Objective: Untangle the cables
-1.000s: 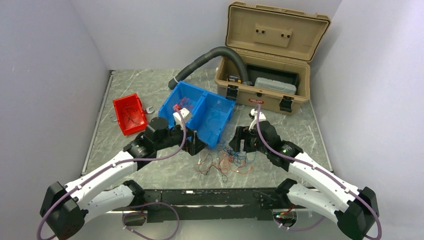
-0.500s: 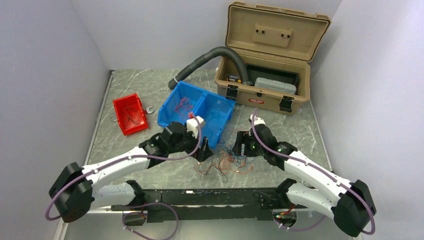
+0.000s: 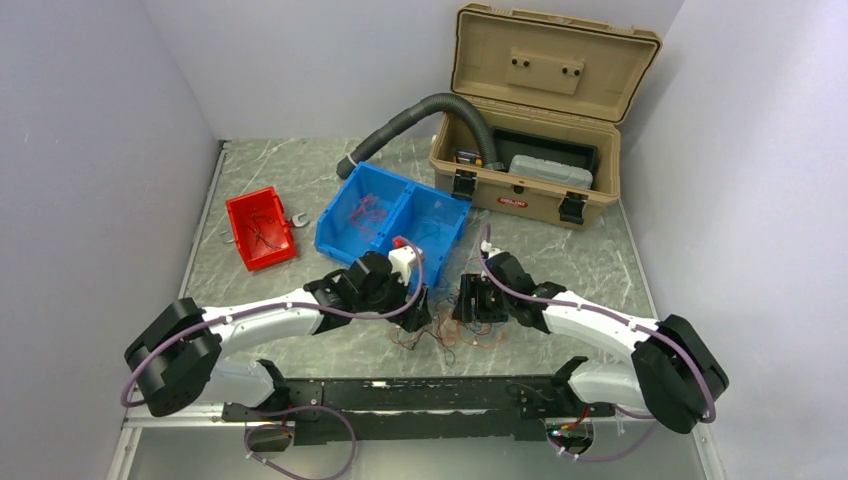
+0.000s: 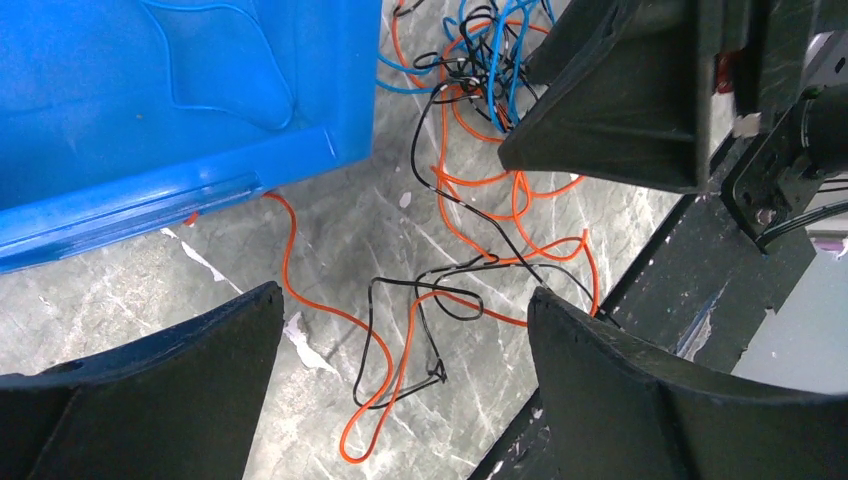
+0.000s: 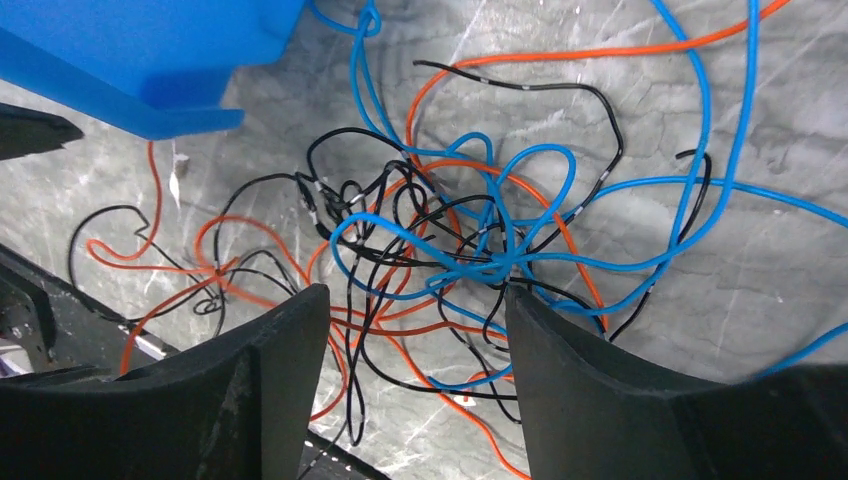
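The black cable runs into the dense knot of red and blue cables, so it will pull the knot along with it when I pull.
A tangle of thin red, blue and black cables lies on the marble table just in front of the blue bin. My left gripper is open and empty at the pile's left edge; in its wrist view red and black loops lie on the table between its fingers. My right gripper is open and empty over the pile's right side; in its wrist view the dense knot of blue, black and red cables lies just beyond its fingertips. The two grippers face each other across the pile.
The blue bin holds some red wires in its left compartment. A small red bin sits at the left. An open tan toolbox stands at the back right, a grey corrugated hose running from it. A black rail borders the near edge.
Both arms have swung inward and down from the blue bin's front towards the cable pile. The left gripper moved right, the right gripper moved left. The pile looks unmoved.
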`<control>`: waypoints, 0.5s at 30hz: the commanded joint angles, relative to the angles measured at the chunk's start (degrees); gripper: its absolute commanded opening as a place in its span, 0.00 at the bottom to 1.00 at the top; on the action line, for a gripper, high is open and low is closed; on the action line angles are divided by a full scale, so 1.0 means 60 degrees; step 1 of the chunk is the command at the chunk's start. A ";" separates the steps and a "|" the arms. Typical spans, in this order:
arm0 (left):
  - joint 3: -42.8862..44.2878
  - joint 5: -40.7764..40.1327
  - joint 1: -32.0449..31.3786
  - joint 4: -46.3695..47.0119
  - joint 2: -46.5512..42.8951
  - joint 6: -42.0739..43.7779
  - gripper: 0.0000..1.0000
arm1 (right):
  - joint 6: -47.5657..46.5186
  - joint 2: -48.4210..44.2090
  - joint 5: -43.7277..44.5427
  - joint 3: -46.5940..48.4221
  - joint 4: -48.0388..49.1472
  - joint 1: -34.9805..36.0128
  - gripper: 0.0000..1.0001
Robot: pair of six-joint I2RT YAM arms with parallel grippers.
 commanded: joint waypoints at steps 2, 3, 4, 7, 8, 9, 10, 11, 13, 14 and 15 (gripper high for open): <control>-0.0350 -0.0207 -0.0032 0.0830 -0.0571 -0.0439 0.95 | 0.0249 0.0176 -0.0001 -0.0144 0.0673 0.0111 0.62; -0.0475 -0.0253 -0.0032 0.0937 -0.0797 -0.0431 0.95 | 0.0228 0.0151 0.0104 -0.0119 0.0605 0.0112 0.59; -0.0591 -0.0297 -0.0032 0.1035 -0.1037 -0.0410 0.96 | 0.0176 0.0098 0.0201 -0.0060 0.0508 0.0120 0.55; -0.1068 -0.0618 -0.0034 0.1306 -0.2009 -0.0294 0.97 | -0.0005 -0.0335 0.0919 0.0178 -0.0067 0.0112 0.27; -0.1253 -0.0720 -0.0033 0.1434 -0.2368 -0.0259 0.97 | -0.0048 -0.0584 0.1085 0.0233 -0.0231 0.0103 0.18; -0.1448 -0.0826 -0.0032 0.1582 -0.2730 -0.0209 0.98 | -0.0071 -0.0897 0.1364 0.0282 -0.0376 0.0098 0.10; -0.1621 -0.0933 -0.0032 0.1756 -0.3088 -0.0147 0.98 | -0.0076 -0.1320 0.1615 0.0339 -0.0536 0.0096 0.04; -0.1772 -0.1008 -0.0034 0.1860 -0.3494 -0.0118 0.98 | -0.0084 -0.1639 0.1798 0.0409 -0.0680 0.0079 0.00; -0.2002 -0.1087 -0.0032 0.2086 -0.3956 -0.0068 0.98 | -0.0112 -0.2301 0.2065 0.0519 -0.0916 0.0067 0.00; -0.2104 -0.1081 -0.0032 0.2220 -0.4124 -0.0013 0.98 | -0.0127 -0.2593 0.2189 0.0565 -0.0998 0.0076 0.00; -0.2179 -0.1047 -0.0034 0.2336 -0.4255 0.0007 0.98 | -0.0142 -0.2885 0.2306 0.0622 -0.1075 0.0060 0.00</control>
